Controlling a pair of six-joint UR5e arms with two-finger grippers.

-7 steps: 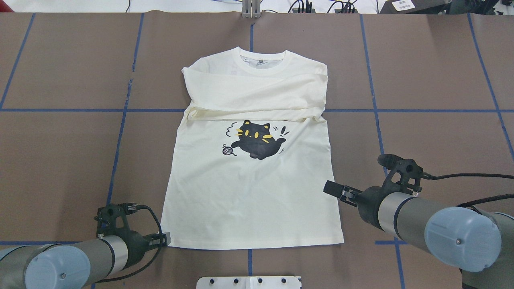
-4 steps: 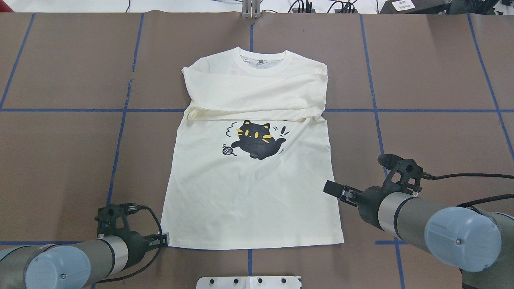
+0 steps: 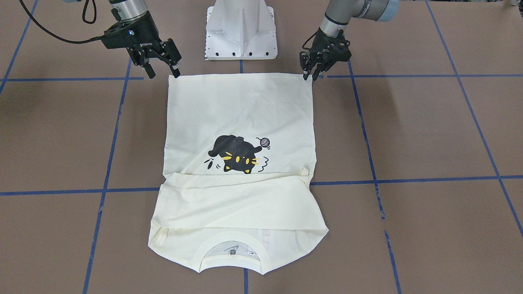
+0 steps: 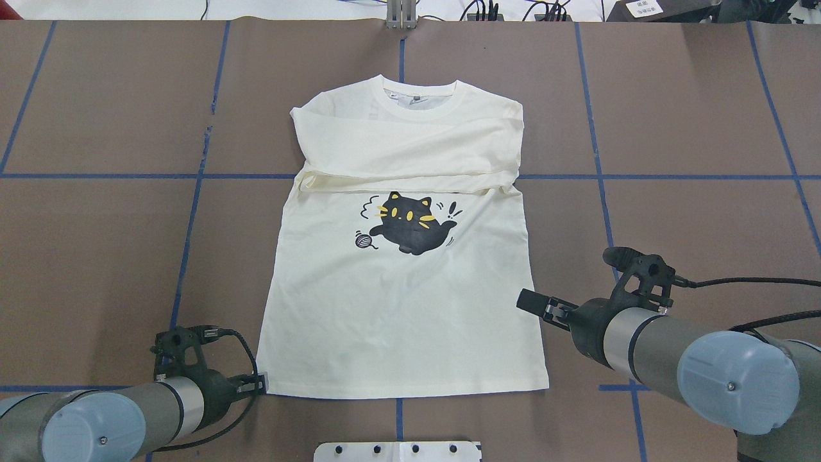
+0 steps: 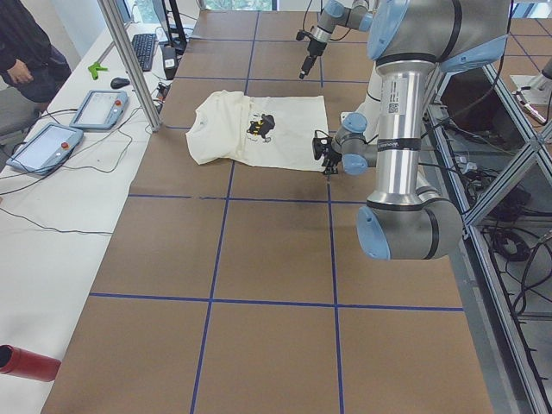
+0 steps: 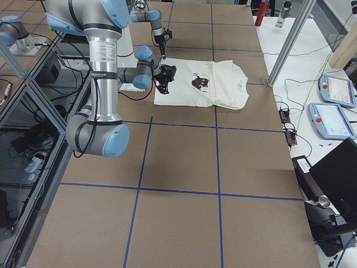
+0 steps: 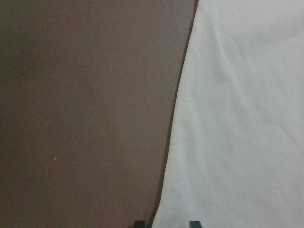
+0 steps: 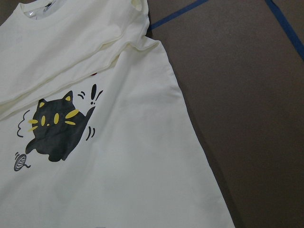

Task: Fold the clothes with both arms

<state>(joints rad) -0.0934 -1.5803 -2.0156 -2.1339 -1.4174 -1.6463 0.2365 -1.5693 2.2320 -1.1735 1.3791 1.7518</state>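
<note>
The cream shirt is lying flat and has little slack [image 3: 240, 105] between its hem and its folded sleeves, so the collar [image 3: 232, 261] will slide along too when I pull the shirt's hem.
The cream shirt [image 4: 397, 321] lies flat, print up, on the brown table, collar at the far end. Its sleeves are folded across the chest above the black cat [image 4: 410, 228]; the lettering is hidden. My left gripper [image 4: 262, 384] is low at the shirt's near left corner. In the left wrist view its fingertips [image 7: 139, 223] stand slightly apart astride the hem, so it is open. My right gripper [image 3: 163, 73] is open and empty, just outside the near right corner. The right wrist view shows the cat print [image 8: 54, 128] and the shirt's right edge.
The white pedestal base [image 3: 241, 32] stands just in front of the shirt's near hem. Blue tape lines [image 4: 192, 212] grid the brown table. A side table with tablets [image 5: 99, 108] and a person [image 5: 26, 43] is beyond the far edge.
My left gripper has edged slightly down at the shirt's corner. The right arm and the shirt have not moved.
</note>
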